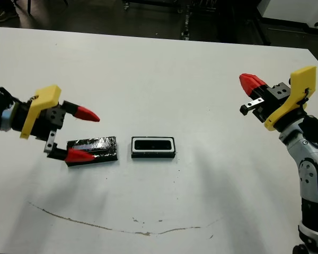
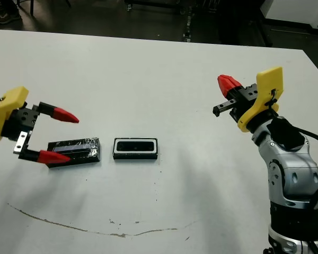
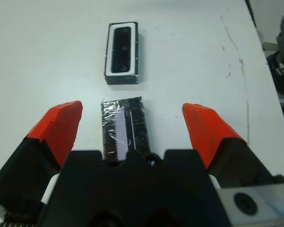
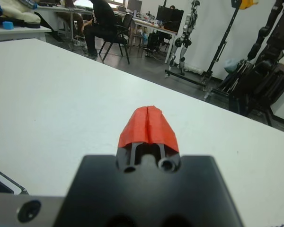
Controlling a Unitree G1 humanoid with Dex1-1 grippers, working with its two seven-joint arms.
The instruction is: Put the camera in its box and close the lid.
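My gripper will lower the glossy black lid [image 1: 102,148] over the box. The lid is a little longer than the box's white rim [image 1: 153,152], so it will cover the whole rim.
The box [image 1: 153,147] sits in the middle of the table, a shallow black tray with a white rim. The camera [image 3: 121,49], a slim dark bar, lies inside it. Just left of the box the lid [image 1: 93,150] lies flat on the table, a glossy black slab with a pale strip. My left gripper [image 1: 84,135] is open at the lid's left end, one red finger beyond its far edge and one at its near edge. In the left wrist view the lid [image 3: 124,127] lies between the fingers. My right gripper [image 1: 253,83] is shut on nothing, raised at the far right.
A thin brown curved mark [image 1: 122,228] runs across the table near the front edge. Beyond the table's far edge, a seated person [image 4: 100,21] and robot stands [image 4: 270,42] show in the right wrist view.
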